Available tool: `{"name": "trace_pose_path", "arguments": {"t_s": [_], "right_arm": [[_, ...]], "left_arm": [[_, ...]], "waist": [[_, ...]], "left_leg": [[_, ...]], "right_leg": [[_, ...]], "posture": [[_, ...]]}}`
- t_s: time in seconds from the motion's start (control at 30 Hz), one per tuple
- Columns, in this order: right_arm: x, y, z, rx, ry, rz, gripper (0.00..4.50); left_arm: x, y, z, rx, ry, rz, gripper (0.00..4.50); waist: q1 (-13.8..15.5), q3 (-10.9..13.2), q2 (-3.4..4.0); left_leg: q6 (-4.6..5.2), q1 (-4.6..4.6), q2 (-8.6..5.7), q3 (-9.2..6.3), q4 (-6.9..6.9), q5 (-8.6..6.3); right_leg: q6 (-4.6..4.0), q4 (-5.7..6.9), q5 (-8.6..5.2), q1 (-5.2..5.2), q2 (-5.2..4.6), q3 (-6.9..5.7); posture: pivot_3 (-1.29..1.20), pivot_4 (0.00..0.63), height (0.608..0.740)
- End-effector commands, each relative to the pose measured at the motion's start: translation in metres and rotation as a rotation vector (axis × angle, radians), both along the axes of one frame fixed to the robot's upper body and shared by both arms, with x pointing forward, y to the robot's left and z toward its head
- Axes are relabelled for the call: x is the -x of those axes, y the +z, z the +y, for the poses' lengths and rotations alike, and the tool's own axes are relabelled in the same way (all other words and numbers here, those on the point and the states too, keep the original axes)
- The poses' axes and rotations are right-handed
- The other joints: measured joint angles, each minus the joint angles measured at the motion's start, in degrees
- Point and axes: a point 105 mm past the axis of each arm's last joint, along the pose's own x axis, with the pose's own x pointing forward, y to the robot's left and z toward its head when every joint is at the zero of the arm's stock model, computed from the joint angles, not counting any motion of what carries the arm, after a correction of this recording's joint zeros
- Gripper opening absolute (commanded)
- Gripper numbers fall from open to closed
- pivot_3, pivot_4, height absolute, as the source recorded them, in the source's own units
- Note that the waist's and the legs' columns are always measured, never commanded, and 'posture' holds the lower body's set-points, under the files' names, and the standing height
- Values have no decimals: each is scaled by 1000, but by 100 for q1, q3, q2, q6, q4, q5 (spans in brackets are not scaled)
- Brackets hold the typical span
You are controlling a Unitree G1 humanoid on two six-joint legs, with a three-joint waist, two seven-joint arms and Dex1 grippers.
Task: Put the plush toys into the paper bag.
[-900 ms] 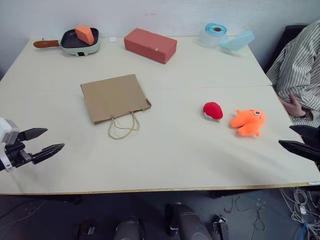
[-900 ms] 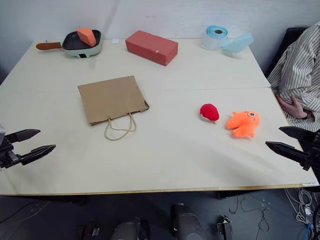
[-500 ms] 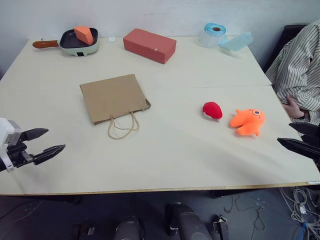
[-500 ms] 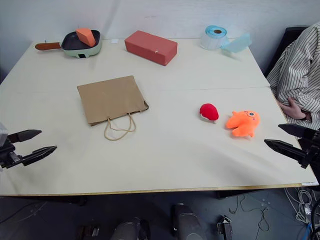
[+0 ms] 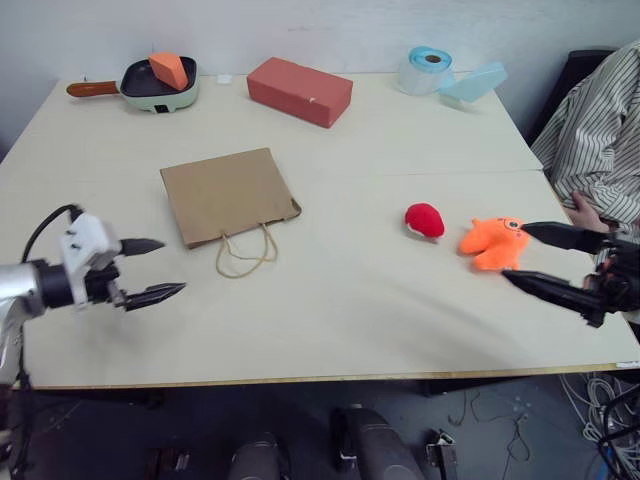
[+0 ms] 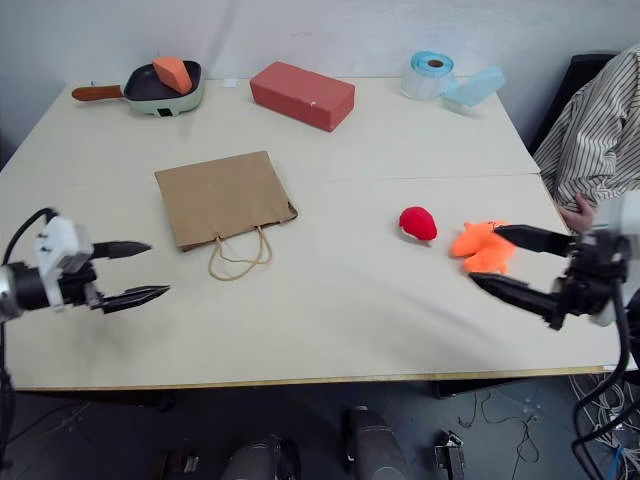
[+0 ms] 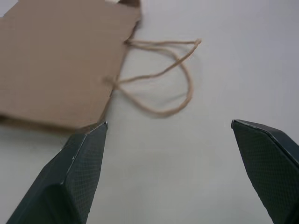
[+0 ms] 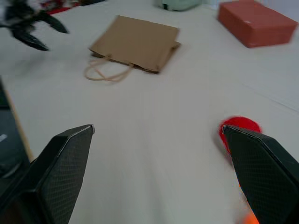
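The cord handles make separate loops (image 5: 247, 258), so I expect the paper bag's opening (image 5: 247, 230) to spread wide open and the other loop to hang down when I lift the tan cord handle.
The brown paper bag (image 5: 228, 195) lies flat on the table, its cord handles (image 5: 245, 255) pointing toward me. To its right lie the two plush toys, a round red one (image 5: 425, 220) and an orange octopus-like one (image 5: 495, 243). My left gripper (image 5: 172, 266) is open and empty, just left of the handles; its wrist view shows the bag's edge (image 7: 60, 60) and the handles (image 7: 163, 79) ahead. My right gripper (image 5: 513, 251) is open at the orange toy's right side, seemingly above it. Its wrist view shows the red toy (image 8: 238, 128) beside one finger and nothing between the fingers.
Along the far edge stand a green pan with an orange block (image 5: 160, 82), a red box (image 5: 300, 90), a tape roll (image 5: 430, 70) and a pale blue piece (image 5: 475, 82). A person in a striped shirt (image 5: 600, 130) sits at the table's right, with a hand (image 5: 585, 212) near my right gripper.
Both grippers have moved inward over the table: the left toward the bag's handles, the right toward the orange toy. Both remain open. The toys and bag have not moved.
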Motion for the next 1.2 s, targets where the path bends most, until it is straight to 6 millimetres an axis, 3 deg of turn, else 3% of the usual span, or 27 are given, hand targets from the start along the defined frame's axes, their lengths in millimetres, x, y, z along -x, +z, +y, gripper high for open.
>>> {"name": "trace_pose_path", "arguments": {"t_s": [0.03,0.2,0.4,0.5,0.87,0.9,1.0,1.1,1.2], "right_arm": [[5,-1,34,33,96,-47,4500],[-8,-4,51,53,75,-95,4500],[-8,-7,65,37,116,-107,4500],[-8,-4,71,14,136,-112,4500],[-15,-12,72,7,98,-102,4500],[-17,-13,68,-2,72,-95,4500],[-18,-15,63,-50,13,-74,4500],[-12,-25,69,-74,-4,-44,4500],[-12,-32,77,-96,-27,-26,4500]], "left_arm": [[-18,-2,-21,-106,-112,-24,4442],[-46,-8,-45,-190,-223,-46,4442],[-72,-13,-63,-269,-290,-77,4442],[-79,-10,-70,-257,-319,-90,3849],[-78,-24,-74,-292,-383,-56,315],[-74,-21,-78,-253,-406,-36,39],[-60,4,-98,-68,-485,23,39],[-37,39,-126,102,-567,75,39],[-19,60,-147,192,-584,123,39]], "waist": [[15,-1,0],[0,0,-1],[10,0,-1],[2,0,-1],[6,-1,-2],[8,-1,-2],[5,-1,-2],[7,-1,-2],[-11,-2,0]], "left_leg": [[0,-3,-1,-1,4,0],[1,-33,1,1,51,-1],[3,-73,2,-13,78,-1],[3,-74,2,-14,83,-1],[4,-80,4,-22,94,-1],[4,-80,4,-22,94,-1],[4,-86,4,-27,101,-1],[4,-110,9,-50,128,-1],[3,-151,12,-77,163,-2]], "right_leg": [[0,1,0,0,0,-1],[0,25,0,-20,1,-3],[0,39,0,-44,0,-19],[0,49,0,-48,-2,-20],[0,60,0,-52,-7,-28],[0,60,0,-52,-7,-29],[0,63,0,-53,-8,-33],[0,70,0,-59,-11,-51],[0,86,0,-85,-14,-66]], "posture": [[0,150,740],[0,150,740],[0,150,740],[0,150,740],[0,150,740],[0,150,740],[0,150,740],[0,150,740],[0,150,740]]}}
